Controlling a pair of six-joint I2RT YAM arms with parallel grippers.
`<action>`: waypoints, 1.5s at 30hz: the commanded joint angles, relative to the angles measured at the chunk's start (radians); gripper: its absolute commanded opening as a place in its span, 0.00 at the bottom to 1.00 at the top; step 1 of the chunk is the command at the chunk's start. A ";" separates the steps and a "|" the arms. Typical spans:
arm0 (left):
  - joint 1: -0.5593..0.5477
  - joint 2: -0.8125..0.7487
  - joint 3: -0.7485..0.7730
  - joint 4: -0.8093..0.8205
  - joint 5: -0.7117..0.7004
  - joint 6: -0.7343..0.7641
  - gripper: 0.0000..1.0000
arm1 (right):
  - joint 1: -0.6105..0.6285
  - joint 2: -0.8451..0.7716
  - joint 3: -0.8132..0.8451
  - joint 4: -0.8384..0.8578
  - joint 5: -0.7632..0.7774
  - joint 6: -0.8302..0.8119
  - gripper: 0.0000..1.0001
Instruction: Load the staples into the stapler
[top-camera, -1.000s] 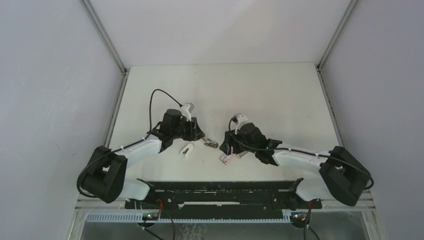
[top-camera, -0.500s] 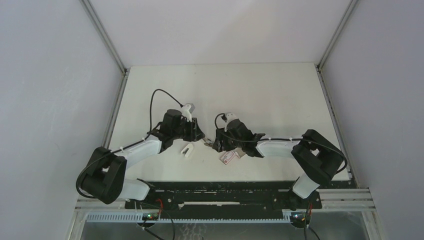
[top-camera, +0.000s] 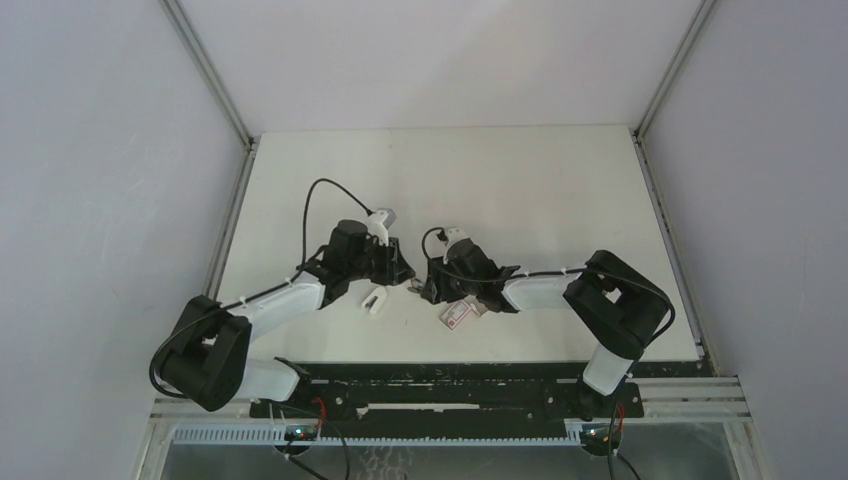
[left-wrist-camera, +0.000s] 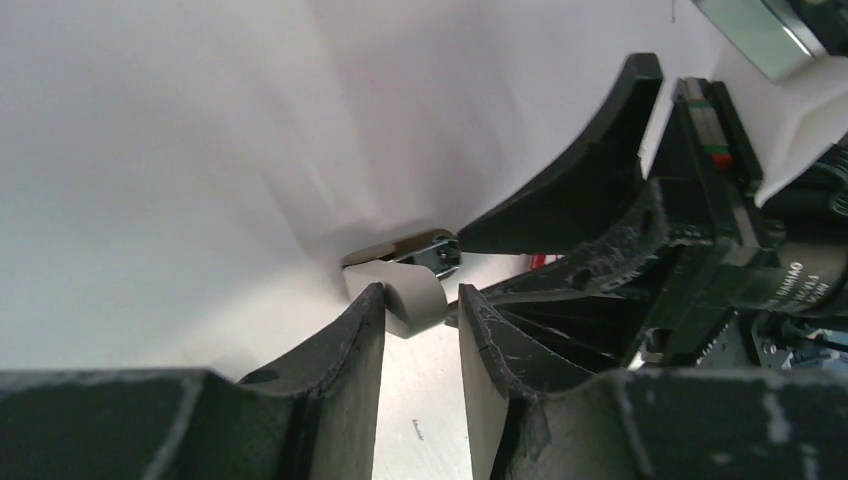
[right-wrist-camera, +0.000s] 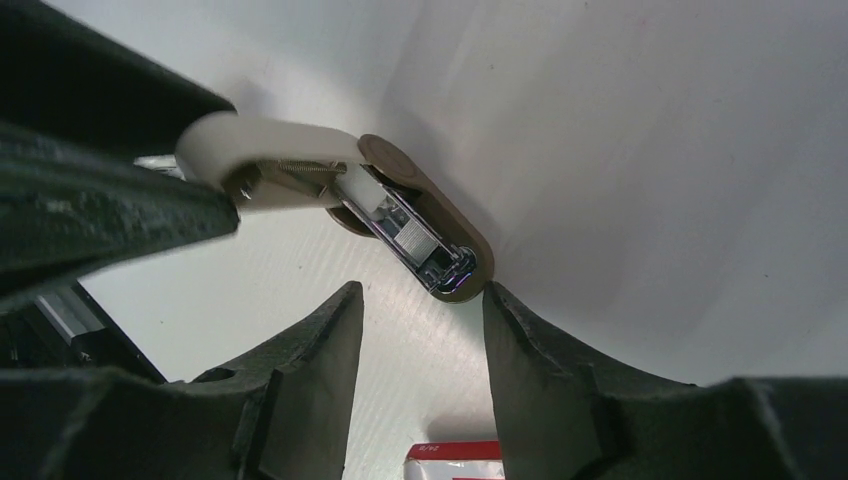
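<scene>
My left gripper is on the rounded end of the stapler's top (right-wrist-camera: 212, 150) arm. Next, my right gripper takes over that rounded end so that my left gripper can have the stapler's hinge (right-wrist-camera: 388, 160).
The stapler (top-camera: 416, 284) is small, with a white rounded top arm and a tan base. It hangs open, and its metal channel faces the right wrist camera (right-wrist-camera: 420, 225). My left gripper (top-camera: 406, 277) is shut on its rounded end (left-wrist-camera: 415, 300). My right gripper (top-camera: 430, 288) is open and empty. Its fingertips (right-wrist-camera: 350, 300) stand on either side of the stapler's metal tip, just short of it. No loose strip of staples shows in any view.
A red-and-white flat box (top-camera: 455, 316) lies on the table just below the right gripper and shows at the bottom of the right wrist view (right-wrist-camera: 455, 462). A small white plastic piece (top-camera: 373, 299) lies below the left gripper.
My right gripper has moved left, away from the box, up to the stapler held by the left gripper. The left gripper has shifted only slightly.
</scene>
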 joint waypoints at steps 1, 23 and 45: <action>-0.039 0.009 0.005 0.047 0.045 0.012 0.36 | 0.007 0.016 0.032 0.047 -0.003 -0.019 0.47; 0.045 -0.250 -0.154 0.150 -0.131 -0.067 0.62 | 0.047 -0.175 0.014 -0.113 -0.031 -0.425 0.71; 0.159 -0.427 -0.230 0.090 -0.181 -0.086 0.73 | 0.088 0.093 0.274 -0.296 0.036 -0.656 0.58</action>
